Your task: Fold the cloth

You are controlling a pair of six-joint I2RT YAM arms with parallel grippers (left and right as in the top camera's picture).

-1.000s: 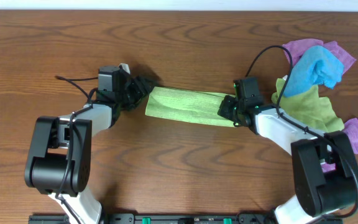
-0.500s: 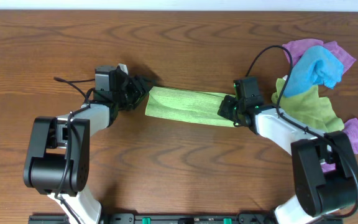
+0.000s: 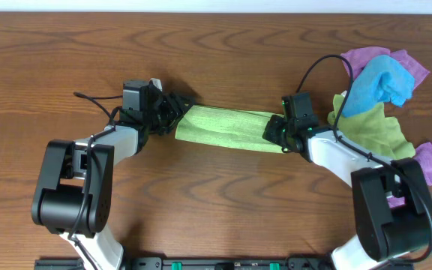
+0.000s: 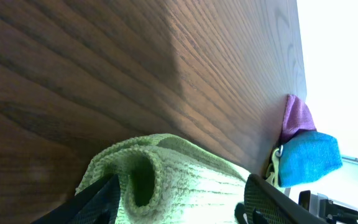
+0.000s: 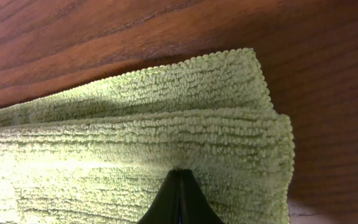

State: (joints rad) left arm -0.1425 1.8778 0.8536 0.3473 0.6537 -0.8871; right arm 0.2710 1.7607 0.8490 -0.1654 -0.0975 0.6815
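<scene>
The robot's left gripper should rise clear first and then shut empty and press down on the layers (image 4: 176, 194), because the green cloth's curled end (image 4: 143, 182) gapes between the left gripper's open fingers.
The green cloth (image 3: 223, 126) lies on the table as a long folded strip between my two arms. My left gripper (image 3: 177, 109) is at the strip's left end. In the left wrist view its fingers (image 4: 185, 208) stand wide apart, with the curled cloth end (image 4: 166, 180) between them. My right gripper (image 3: 274, 131) is at the strip's right end. In the right wrist view its fingers (image 5: 180, 190) are pressed together on the layered cloth (image 5: 135, 130), near the corner.
A pile of loose cloths (image 3: 381, 90) in blue, purple and green lies at the right, just behind my right arm. Its blue cloth (image 4: 306, 158) and purple cloth (image 4: 297, 115) show in the left wrist view. The wooden table (image 3: 216, 52) has a pale far edge.
My left gripper drew back a little to the left, then moved right again onto the cloth's left end. The right gripper and the cloth have not moved.
</scene>
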